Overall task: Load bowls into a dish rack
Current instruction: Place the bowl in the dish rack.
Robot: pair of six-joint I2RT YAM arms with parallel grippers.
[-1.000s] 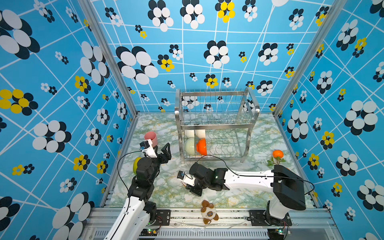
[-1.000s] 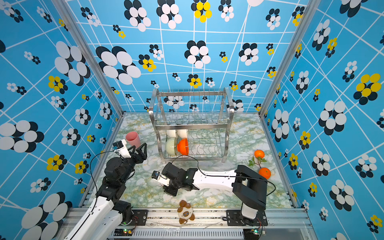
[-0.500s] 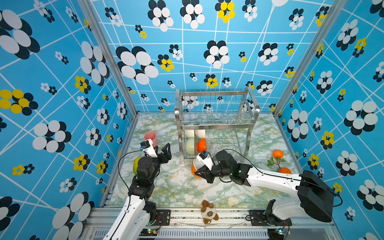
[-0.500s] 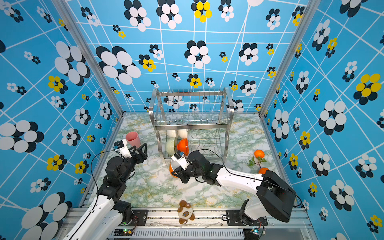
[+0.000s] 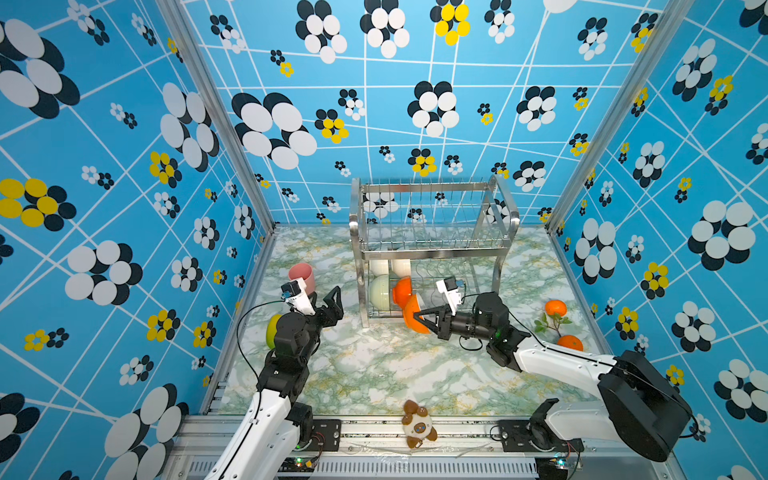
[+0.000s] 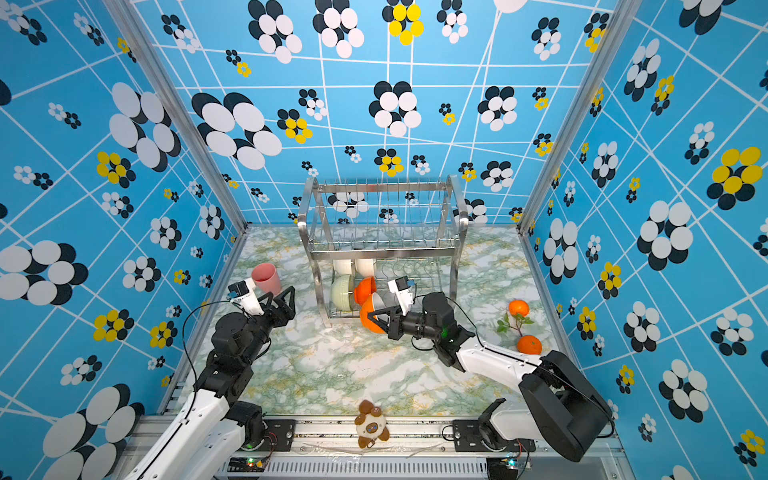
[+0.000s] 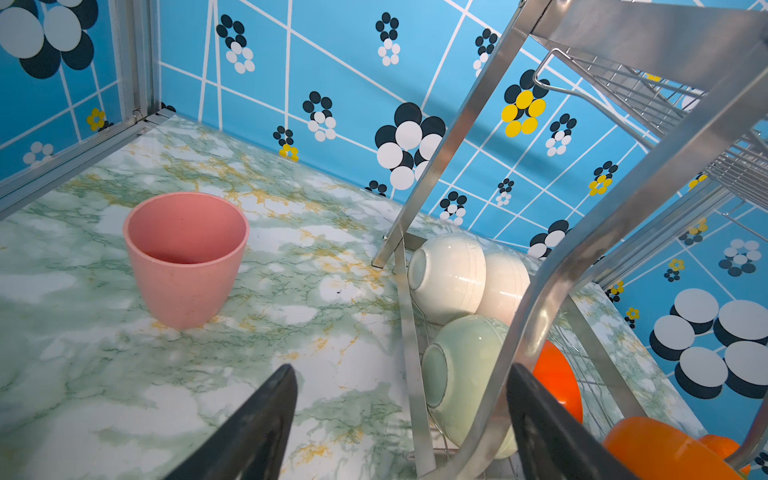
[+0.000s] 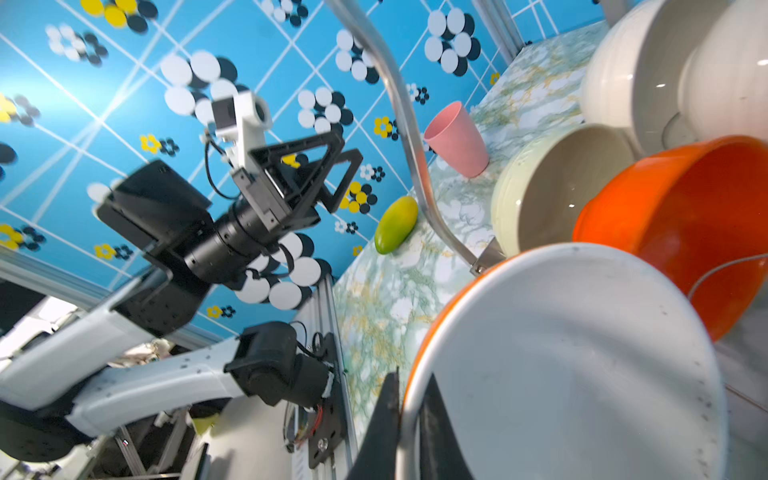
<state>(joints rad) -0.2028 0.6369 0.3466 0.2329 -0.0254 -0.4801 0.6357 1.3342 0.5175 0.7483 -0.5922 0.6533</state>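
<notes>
The robot's right gripper keeps moving the held bowl into the lower level's free space until it rests there, as its opening (image 5: 418, 304) faces the same way as the racked orange bowl's.
The dish rack (image 5: 432, 252) stands at the back middle of the table. Its lower tier holds two cream bowls (image 5: 379, 266), a sage green bowl (image 5: 379, 293) and an orange bowl (image 5: 402, 289), all on edge. My right gripper (image 5: 419, 316) is shut on the rim of a second orange bowl (image 5: 415, 318), white inside (image 8: 582, 365). This bowl is tilted at the lower tier's front edge, beside the racked orange bowl (image 8: 685, 224). My left gripper (image 5: 332, 301) hangs open and empty left of the rack, its fingers (image 7: 266, 424) apart over bare table.
A pink cup (image 5: 301, 274) stands behind the left gripper. A green-yellow mango (image 5: 273, 330) lies by the left wall. Two oranges (image 5: 555, 308) with leaves lie at the right. A plush toy (image 5: 417, 424) sits on the front rail.
My right arm has carried the orange bowl from the front middle of the table back and right to the rack's lower tier. The left arm has not moved.
</notes>
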